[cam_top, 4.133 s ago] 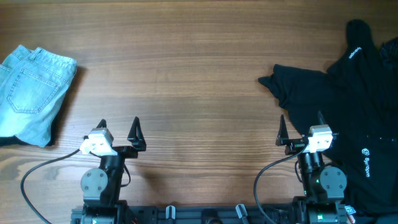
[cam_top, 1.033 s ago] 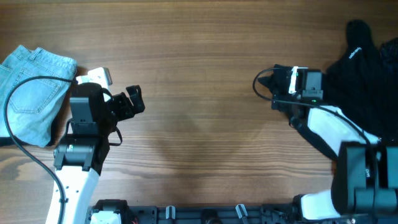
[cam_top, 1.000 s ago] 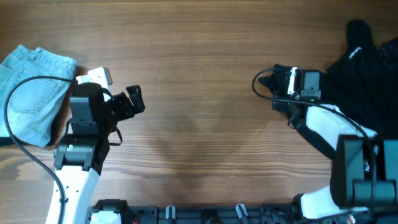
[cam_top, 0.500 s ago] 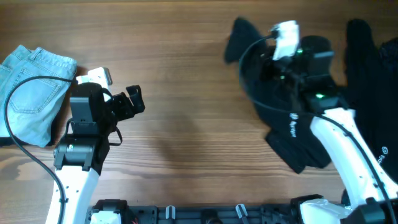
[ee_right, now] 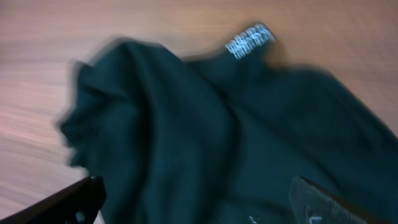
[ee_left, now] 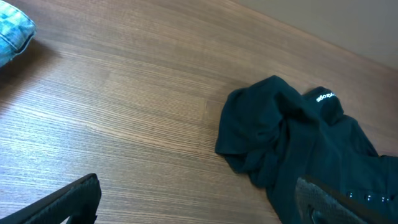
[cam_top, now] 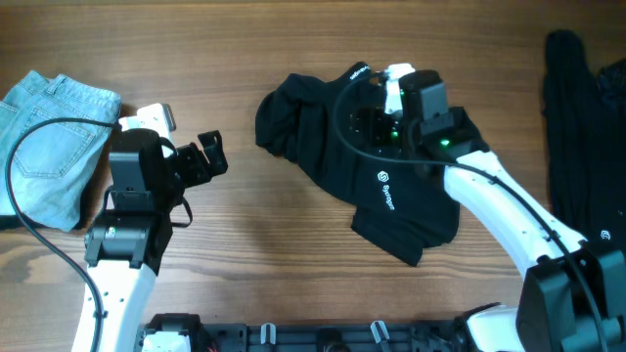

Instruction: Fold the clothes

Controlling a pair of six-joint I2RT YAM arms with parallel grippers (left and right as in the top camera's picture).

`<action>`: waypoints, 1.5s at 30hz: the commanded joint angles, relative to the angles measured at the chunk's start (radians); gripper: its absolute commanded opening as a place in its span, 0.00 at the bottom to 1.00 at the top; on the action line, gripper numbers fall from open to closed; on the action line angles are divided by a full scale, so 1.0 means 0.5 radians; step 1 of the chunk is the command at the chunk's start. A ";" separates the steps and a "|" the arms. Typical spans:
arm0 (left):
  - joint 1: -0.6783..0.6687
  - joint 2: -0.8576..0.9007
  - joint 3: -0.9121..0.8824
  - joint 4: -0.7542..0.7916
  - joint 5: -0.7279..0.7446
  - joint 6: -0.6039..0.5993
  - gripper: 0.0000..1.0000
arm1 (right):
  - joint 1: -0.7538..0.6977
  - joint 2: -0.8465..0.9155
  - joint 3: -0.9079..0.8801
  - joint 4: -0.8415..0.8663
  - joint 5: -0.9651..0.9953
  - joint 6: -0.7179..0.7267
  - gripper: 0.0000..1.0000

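The black garment's end (cam_top: 286, 110) near the robot's left gripper is bunched up, so next the right gripper moves back while the left gripper spreads out that bunched end (cam_top: 281, 139).
A black garment (cam_top: 391, 186) with small white logos lies crumpled in the middle of the table. It also shows in the left wrist view (ee_left: 292, 143) and fills the right wrist view (ee_right: 205, 124). A second black garment (cam_top: 585, 127) lies at the far right edge. My right gripper (cam_top: 377, 122) hovers just over the middle garment's upper part, with its jaws (ee_right: 199, 199) wide apart and nothing between them. My left gripper (cam_top: 213, 161) is open and empty, left of that garment and apart from it; its jaws (ee_left: 199, 199) show bare wood between them.
Folded light blue jeans (cam_top: 49, 147) lie at the far left edge, behind my left arm; a corner shows in the left wrist view (ee_left: 12, 37). Bare wooden table (cam_top: 293, 284) lies between the arms and along the front.
My right arm has carried the black garment from the right side leftward to the table's middle, and the garment now lies on the wood. My left arm has not moved in the last second.
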 commanded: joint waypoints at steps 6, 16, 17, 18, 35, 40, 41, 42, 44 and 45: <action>0.008 -0.002 0.040 0.112 0.175 -0.011 1.00 | -0.586 0.008 0.002 -0.836 0.548 0.333 1.00; -0.140 0.349 0.040 0.549 0.264 -0.011 1.00 | -0.786 0.008 0.002 -1.061 0.012 0.115 1.00; -0.195 0.458 0.040 0.678 0.264 -0.011 1.00 | -0.786 0.008 0.002 -1.063 -0.013 0.114 1.00; -0.240 0.551 0.040 0.776 0.264 -0.011 1.00 | -0.786 0.008 0.002 -1.077 -0.014 0.112 1.00; -0.600 1.763 0.040 1.736 0.280 -0.005 0.84 | -0.786 0.008 0.002 -1.173 -0.123 0.112 1.00; -0.600 1.747 0.040 1.350 0.754 -0.008 0.04 | -0.786 0.009 0.002 -1.176 -0.094 0.114 0.95; -0.592 1.705 0.040 1.192 0.903 -0.053 0.04 | -0.786 0.015 0.002 -1.141 -0.088 0.108 0.88; -0.585 1.639 0.040 1.008 1.015 -0.123 0.04 | -0.786 0.022 0.002 -1.111 -0.089 0.088 0.83; -0.592 1.476 0.040 0.655 1.309 -0.277 0.04 | -0.786 0.043 0.002 -0.994 -0.114 0.003 0.76; -0.623 1.388 0.040 0.441 1.435 -0.306 0.04 | -0.786 0.054 0.002 -0.926 -0.120 -0.002 0.76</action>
